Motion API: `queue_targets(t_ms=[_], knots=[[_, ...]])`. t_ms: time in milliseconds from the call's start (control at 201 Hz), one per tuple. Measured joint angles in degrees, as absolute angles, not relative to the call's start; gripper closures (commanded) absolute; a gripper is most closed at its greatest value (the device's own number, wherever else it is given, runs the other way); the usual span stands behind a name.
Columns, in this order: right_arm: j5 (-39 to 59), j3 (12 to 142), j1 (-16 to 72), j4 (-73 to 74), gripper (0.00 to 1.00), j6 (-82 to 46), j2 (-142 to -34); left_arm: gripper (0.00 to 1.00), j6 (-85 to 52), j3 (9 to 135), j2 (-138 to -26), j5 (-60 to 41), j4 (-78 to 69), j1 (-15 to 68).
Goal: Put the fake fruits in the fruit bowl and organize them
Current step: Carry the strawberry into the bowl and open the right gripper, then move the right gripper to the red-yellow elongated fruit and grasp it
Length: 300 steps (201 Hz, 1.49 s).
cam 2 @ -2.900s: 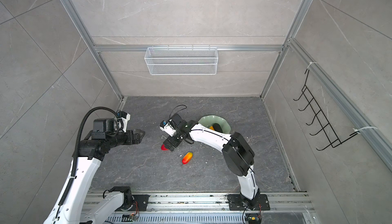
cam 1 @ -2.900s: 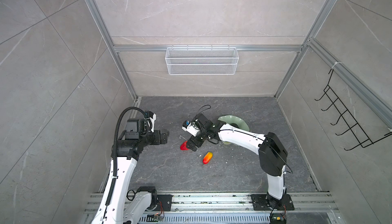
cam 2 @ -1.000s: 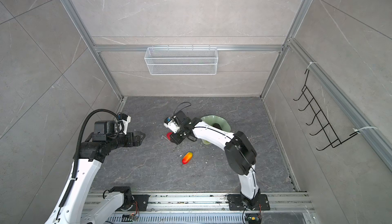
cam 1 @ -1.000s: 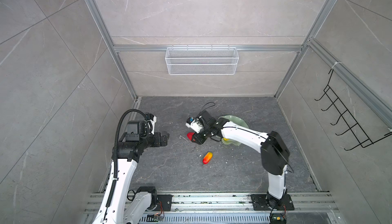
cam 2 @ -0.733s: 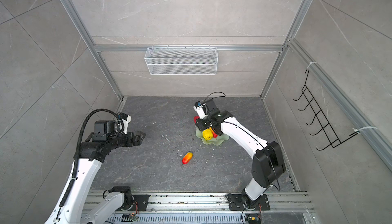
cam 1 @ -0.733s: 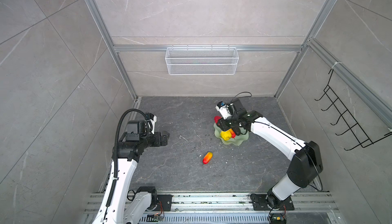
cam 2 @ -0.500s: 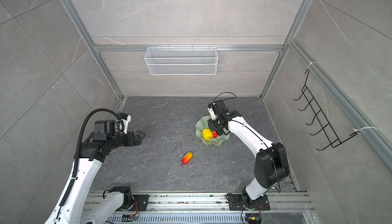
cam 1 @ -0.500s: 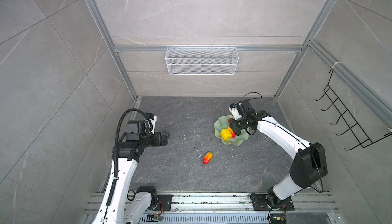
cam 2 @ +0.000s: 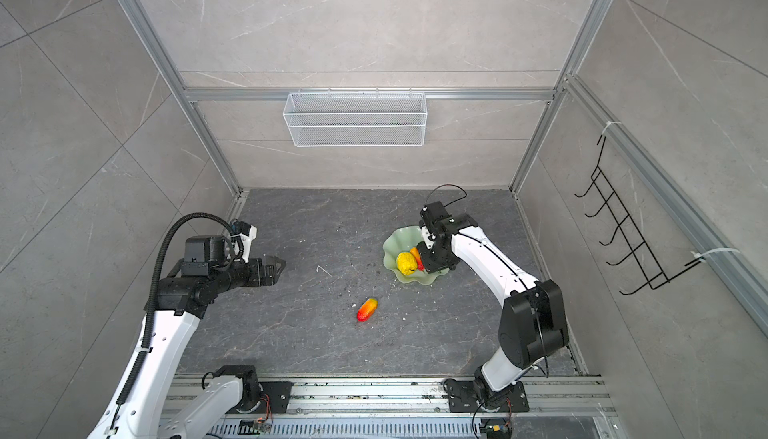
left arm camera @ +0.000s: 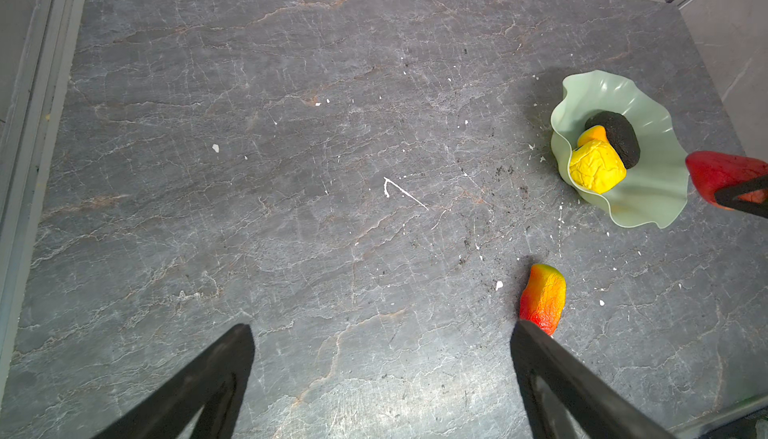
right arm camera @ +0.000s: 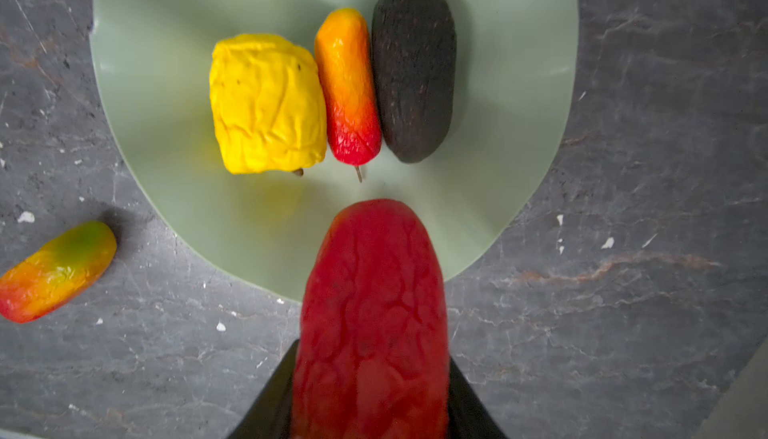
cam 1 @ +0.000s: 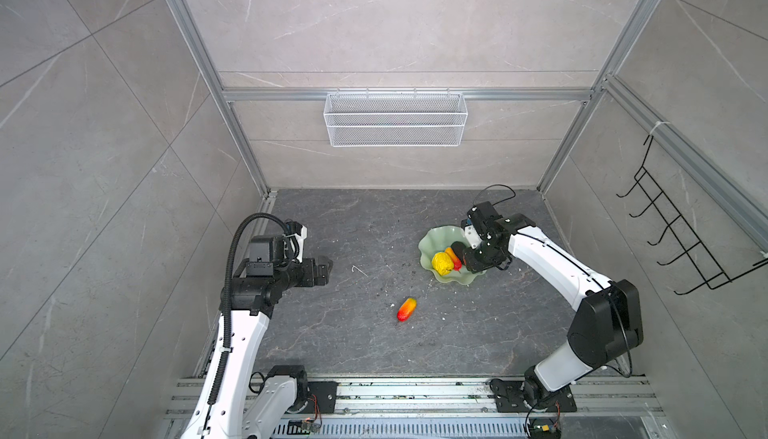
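I should keep moving my right gripper inward, as the red strawberry-like fruit's front end point(right arm camera: 382, 223) is over the bowl's free space point(right arm camera: 344, 189), and let go inside the bowl's rim.
The pale green fruit bowl point(cam 1: 432, 241) point(right arm camera: 166, 83) holds a lumpy yellow fruit point(cam 1: 441, 263) point(right arm camera: 266, 104), an elongated red-orange fruit point(right arm camera: 349, 87) and a black oval fruit point(right arm camera: 413, 71), side by side. My right gripper point(cam 1: 478, 260) point(right arm camera: 374, 374) hangs over the bowl's right rim, shut on the red strawberry-like fruit point(right arm camera: 374, 316) point(left arm camera: 719, 175), which points at the bowl's middle. A second elongated red-orange-yellow fruit point(cam 1: 406, 309) point(left arm camera: 543, 297) lies loose on the floor, in front and left of the bowl. My left gripper point(cam 1: 326, 268) point(left arm camera: 382, 333) hovers open and empty at the left.
A white wire mesh basket point(cam 1: 395, 119) hangs on the back wall. A black hook rack point(cam 1: 681, 245) is fixed to the right wall. White crumbs and a thin white scrap point(left arm camera: 401, 191) dot the dark stone floor point(cam 1: 353, 216).
The right gripper has carried the red fruit from the floor at the middle rightward to above the bowl's right side. The left arm has hardly moved.
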State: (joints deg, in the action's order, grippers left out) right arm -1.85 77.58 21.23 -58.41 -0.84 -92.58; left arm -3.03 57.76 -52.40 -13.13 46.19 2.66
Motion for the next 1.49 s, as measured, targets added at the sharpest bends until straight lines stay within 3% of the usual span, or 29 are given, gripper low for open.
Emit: queue_targets(t_ms=[503,956,1061,1096,1121,1494], knots=[[1.1,80.1,21.2,-59.8,0.52,-0.3,-100.6,0.00,-3.0,56.6,-52.4,-13.7,46.2,2.7],[0.6,82.0,21.2,-59.5,0.25,-0.3,-101.3,0.00,-3.0,56.6,-52.4,-13.6,46.2,2.7],[0.4,83.4,21.3,-59.5,0.12,-0.2,-100.9,0.00,-3.0,56.6,-52.4,-13.6,46.2,2.7],[0.3,83.4,21.5,-59.3,0.01,0.2,-100.4,0.00,-3.0,56.6,-52.4,-13.6,46.2,2.7],[0.2,83.4,21.8,-59.4,0.00,0.8,-99.9,0.00,-3.0,56.6,-52.4,-13.6,46.2,2.7],[6.7,74.0,42.5,-47.8,0.00,14.8,-85.8,0.00,-3.0,56.6,-52.4,-13.6,46.2,2.7]])
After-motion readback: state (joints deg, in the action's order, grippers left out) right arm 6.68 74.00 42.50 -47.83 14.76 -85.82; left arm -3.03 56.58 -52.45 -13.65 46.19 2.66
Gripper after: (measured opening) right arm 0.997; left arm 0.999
